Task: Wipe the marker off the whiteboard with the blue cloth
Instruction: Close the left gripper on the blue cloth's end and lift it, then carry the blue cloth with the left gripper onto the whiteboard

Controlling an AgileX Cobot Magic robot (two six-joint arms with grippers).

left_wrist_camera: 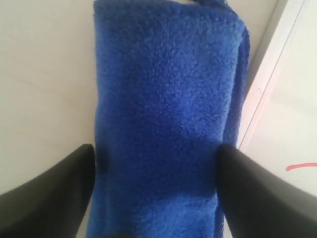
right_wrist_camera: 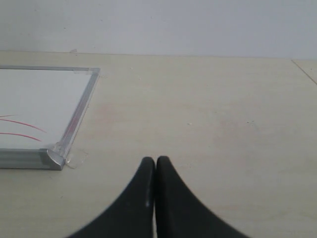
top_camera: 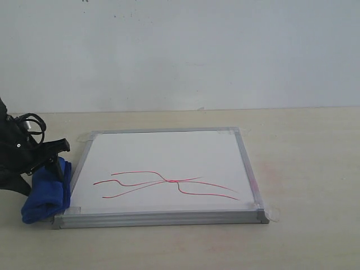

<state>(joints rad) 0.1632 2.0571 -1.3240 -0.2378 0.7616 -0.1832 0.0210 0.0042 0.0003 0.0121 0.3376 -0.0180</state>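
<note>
The blue cloth [top_camera: 45, 195] lies folded in thick layers [top_camera: 66, 183], so I expect it to pinch in the middle but stay in a bundle when I lift it.
The blue cloth [top_camera: 48, 194] lies as a thick roll on the table, along the left edge of the whiteboard [top_camera: 169, 152]. My left gripper [top_camera: 58, 160] is open and straddles the cloth [left_wrist_camera: 163, 99], one black finger on each long side of it. The cloth does not look squeezed. The red marker lines [top_camera: 169, 181] cross one another on the near half of the board. One end of a marker line [left_wrist_camera: 302, 166] shows beside the board's frame [left_wrist_camera: 262, 94]. My right gripper [right_wrist_camera: 156, 159] is shut and empty, over bare table to the right of the board's near right corner [right_wrist_camera: 52, 157]; it is outside the exterior view.
The board has a silver frame and clear tape tabs [top_camera: 274, 214] at its corners. The light wooden table [top_camera: 304, 169] runs back to a plain white wall [top_camera: 180, 50]. Black cables [top_camera: 31, 124] loop on the left arm.
</note>
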